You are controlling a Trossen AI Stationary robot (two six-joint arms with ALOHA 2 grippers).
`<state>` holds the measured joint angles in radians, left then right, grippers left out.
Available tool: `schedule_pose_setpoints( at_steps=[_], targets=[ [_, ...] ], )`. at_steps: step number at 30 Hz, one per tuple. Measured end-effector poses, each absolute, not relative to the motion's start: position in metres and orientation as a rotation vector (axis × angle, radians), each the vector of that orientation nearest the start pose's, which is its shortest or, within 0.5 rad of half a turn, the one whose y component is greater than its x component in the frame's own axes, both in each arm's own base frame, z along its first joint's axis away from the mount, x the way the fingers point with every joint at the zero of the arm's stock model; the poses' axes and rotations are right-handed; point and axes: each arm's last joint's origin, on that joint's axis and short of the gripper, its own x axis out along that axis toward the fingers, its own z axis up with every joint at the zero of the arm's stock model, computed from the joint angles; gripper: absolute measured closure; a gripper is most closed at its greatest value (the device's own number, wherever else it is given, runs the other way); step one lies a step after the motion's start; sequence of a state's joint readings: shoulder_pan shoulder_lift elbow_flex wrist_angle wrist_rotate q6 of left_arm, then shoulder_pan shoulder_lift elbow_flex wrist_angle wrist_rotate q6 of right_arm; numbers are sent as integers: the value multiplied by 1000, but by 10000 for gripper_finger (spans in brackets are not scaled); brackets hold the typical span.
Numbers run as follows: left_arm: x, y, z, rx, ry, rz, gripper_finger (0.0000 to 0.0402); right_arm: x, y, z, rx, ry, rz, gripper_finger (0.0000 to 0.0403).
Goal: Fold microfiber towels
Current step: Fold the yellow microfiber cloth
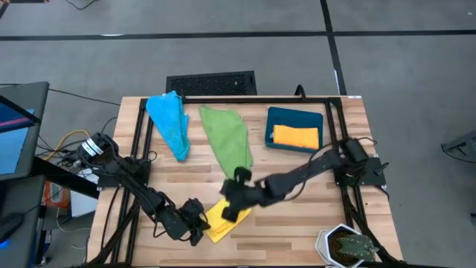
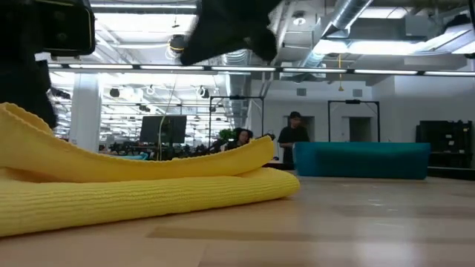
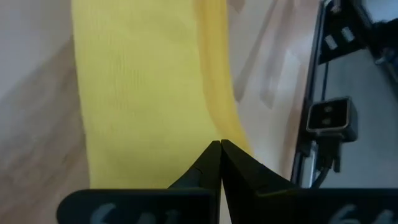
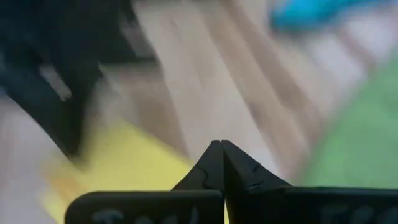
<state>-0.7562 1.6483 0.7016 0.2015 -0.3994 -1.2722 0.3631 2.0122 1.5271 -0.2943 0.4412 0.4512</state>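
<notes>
Next, I lower my right gripper again and straighten the bin-side end (image 2: 273, 184), with my left gripper opposite, because the yellow towel's upper layer (image 2: 167, 165) gapes over its lower layer.
A yellow towel (image 1: 223, 221) lies folded near the table's front edge; in the low view its upper layer (image 2: 148, 159) rises toward its left end. My left gripper (image 1: 198, 225) is shut at that end. My right gripper (image 1: 236, 199) hangs shut above the towel's far end, clear of it, with nothing between its fingers (image 4: 222, 144). A light blue towel (image 1: 169, 123) and a green towel (image 1: 229, 138) lie loose at the back. An orange towel (image 1: 296, 136) lies in the teal bin (image 1: 277, 115). My left gripper (image 3: 221, 145) is shut on nothing just above the yellow towel's end, coming slanting down from the table's left and near side. That end (image 2: 18, 119) is raised a little while the rest lies on the table.
A potted plant (image 1: 344, 246) stands at the front right corner. Black frame rails (image 1: 253, 99) run along the table's back and sides. Bare wood lies between the yellow towel and the bin. People (image 2: 293, 137) stand in the room far behind the table.
</notes>
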Motion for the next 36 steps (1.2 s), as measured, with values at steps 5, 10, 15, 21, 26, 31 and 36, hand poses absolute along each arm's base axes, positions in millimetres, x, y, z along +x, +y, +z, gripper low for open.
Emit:
schedule_pose_setpoints(
  at_steps=[5,10,15,21,26,31,36],
  targets=[
    [229,-206,141,-851,767,65,400,419,167,177,153,731,-235,392],
    [235,-211,150,-865,727,70,400,417,191,158,174,730,-168,389],
    [240,-217,156,-876,737,29,400,410,205,125,190,822,-166,392],
    [240,-218,168,-862,736,46,400,395,230,121,213,841,-148,388],
    [236,-217,170,-823,769,65,400,387,246,128,216,802,-132,389],
    [225,-215,177,-794,807,68,400,394,260,152,265,574,-82,388],
    [203,-209,195,-764,807,120,400,416,248,162,318,411,-76,391]
  ],
)
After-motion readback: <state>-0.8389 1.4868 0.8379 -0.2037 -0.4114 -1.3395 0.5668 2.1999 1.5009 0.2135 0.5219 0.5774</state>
